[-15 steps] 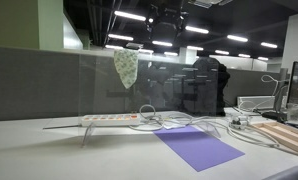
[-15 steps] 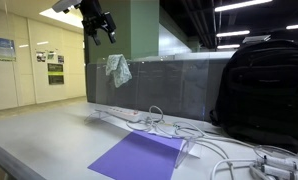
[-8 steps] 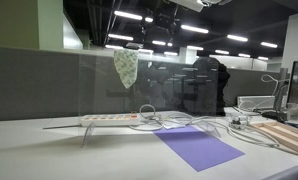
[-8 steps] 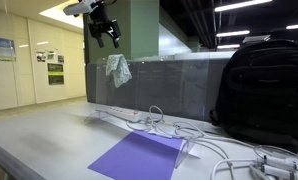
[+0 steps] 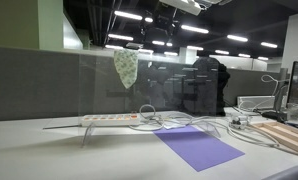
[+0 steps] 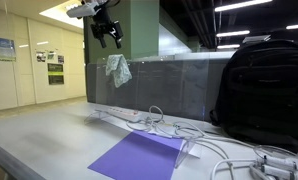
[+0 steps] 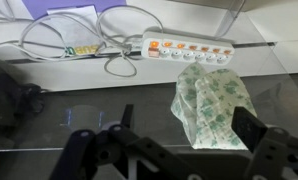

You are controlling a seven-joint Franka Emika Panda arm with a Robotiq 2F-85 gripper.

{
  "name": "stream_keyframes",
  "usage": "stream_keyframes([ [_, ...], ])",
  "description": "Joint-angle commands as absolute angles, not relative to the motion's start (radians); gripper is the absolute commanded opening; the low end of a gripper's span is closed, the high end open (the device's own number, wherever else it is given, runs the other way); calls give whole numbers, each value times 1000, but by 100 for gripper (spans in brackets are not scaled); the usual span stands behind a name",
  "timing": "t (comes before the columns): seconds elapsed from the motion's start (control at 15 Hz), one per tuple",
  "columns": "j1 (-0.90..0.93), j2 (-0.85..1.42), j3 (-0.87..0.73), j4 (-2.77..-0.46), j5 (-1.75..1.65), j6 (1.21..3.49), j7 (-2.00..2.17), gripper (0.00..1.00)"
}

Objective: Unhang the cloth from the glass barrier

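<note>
The cloth (image 5: 126, 63) should come free and droop into a long cone when the robot's gripper lifts it, because its limp end (image 5: 127, 82) narrows down the glass barrier.
The cloth (image 5: 126, 66), pale cream with a green pattern, hangs limp over the top edge of the clear glass barrier (image 5: 179, 85). It also shows in an exterior view (image 6: 117, 68), draped on the barrier (image 6: 174, 88). My gripper (image 6: 111, 37) is open and empty in the air, just above the cloth and slightly to one side. In the wrist view the cloth (image 7: 213, 105) lies between my two dark fingers, towards the right one, and the gripper (image 7: 184, 130) is open over the glass (image 7: 79, 98).
A white power strip (image 5: 109, 119) (image 7: 189, 48) with tangled cables lies at the barrier's foot. A flat purple sheet (image 6: 139, 157) lies on the desk. A black backpack (image 6: 264, 85) stands to the side. A grey partition (image 5: 29, 80) runs behind the glass.
My gripper has moved sideways and slightly down, closer to the cloth's top. The cloth hangs as before.
</note>
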State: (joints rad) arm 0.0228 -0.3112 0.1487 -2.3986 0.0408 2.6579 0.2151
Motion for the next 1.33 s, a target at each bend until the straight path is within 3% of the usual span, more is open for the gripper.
stream_keyframes([
  [0.0,-23,-226,171,-2346,-46,2752,300,100],
  [0.93,15,5,222,-2204,-104,2893,206,100],
  [1.0,16,13,222,-2200,-107,2897,207,75],
  [1.07,16,20,221,-2196,-107,2899,205,73],
  [1.27,16,34,220,-2187,-114,2905,202,51],
])
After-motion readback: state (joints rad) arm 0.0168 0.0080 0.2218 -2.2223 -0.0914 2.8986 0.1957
